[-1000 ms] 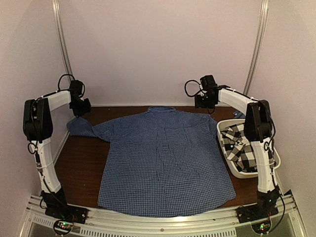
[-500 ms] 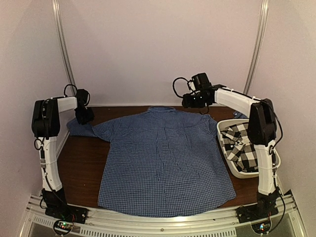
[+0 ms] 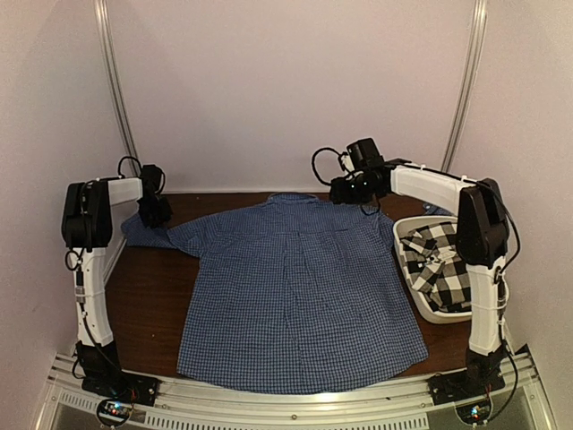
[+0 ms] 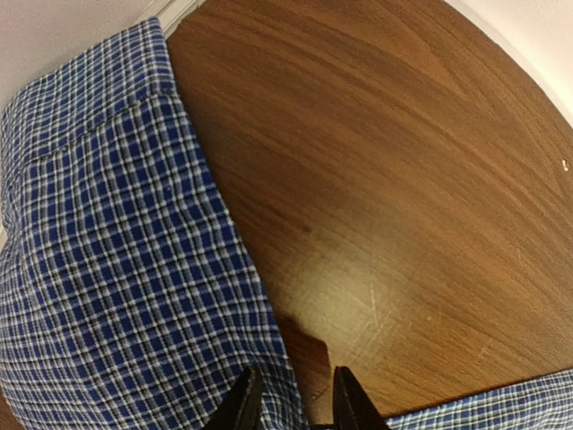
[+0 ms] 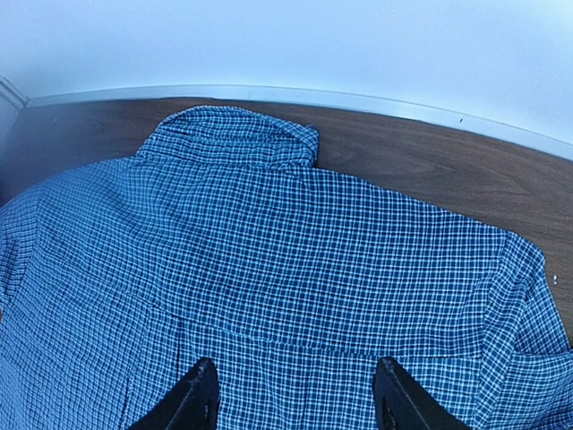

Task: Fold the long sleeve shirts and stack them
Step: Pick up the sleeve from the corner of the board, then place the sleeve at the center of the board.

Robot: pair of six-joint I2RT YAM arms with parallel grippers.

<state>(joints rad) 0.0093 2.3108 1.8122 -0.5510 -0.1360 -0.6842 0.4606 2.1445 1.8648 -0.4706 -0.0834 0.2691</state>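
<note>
The sleeve (image 3: 185, 237) near my left gripper sticks out a long way from my right gripper, so my left gripper should first fold that sleeve across the shirt's back (image 3: 246, 240).
A blue gingham long sleeve shirt (image 3: 300, 296) lies spread flat, back up, on the brown table (image 3: 148, 296). Its collar (image 5: 237, 134) points toward the back wall. My left gripper (image 3: 154, 212) sits low over the left sleeve (image 3: 143, 231). In the left wrist view that gripper (image 4: 295, 405) has its jaws a little apart, straddling the edge of the sleeve (image 4: 107, 251). My right gripper (image 3: 345, 190) hovers over the shirt just below the collar. Its jaws (image 5: 297, 399) stand part open with nothing between them. A black-and-white checked shirt (image 3: 439, 264) lies crumpled in the tub.
A white plastic tub (image 3: 430, 313) stands at the right edge of the table beside the right arm. Bare wood (image 4: 385, 161) shows left of the shirt and behind the collar. Walls close in at the back and both sides.
The left gripper has dropped toward the sleeve and its jaws have narrowed. The right gripper has swung left, closer to the collar.
</note>
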